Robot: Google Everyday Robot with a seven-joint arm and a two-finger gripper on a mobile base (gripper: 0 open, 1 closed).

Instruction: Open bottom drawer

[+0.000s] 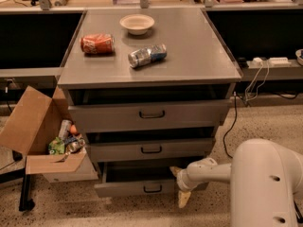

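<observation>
Next, I hook the drawer's top edge (170, 180) and pull farther, because the bottom drawer stands only partway out (137, 173) and my gripper is across the end of its front.
The bottom drawer (128, 188) is the lowest of three in the grey metal cabinet. It stands pulled partway out, with a dark gap showing inside, and its small dark bar handle (152, 189) is on the front. My gripper (180, 185) is at the right end of the drawer front, to the right of the handle. It is open. One pale finger (175, 171) is up by the drawer's top edge and the other (183, 199) is down near the floor. It holds nothing.
The middle drawer (151, 150) and top drawer (151, 114) stand slightly out. A red can (97, 44), a silver can (147, 55) and a bowl (137, 23) sit on the cabinet top. A cardboard box of trash (45, 141) stands at the left. Cables (236, 112) hang at the right.
</observation>
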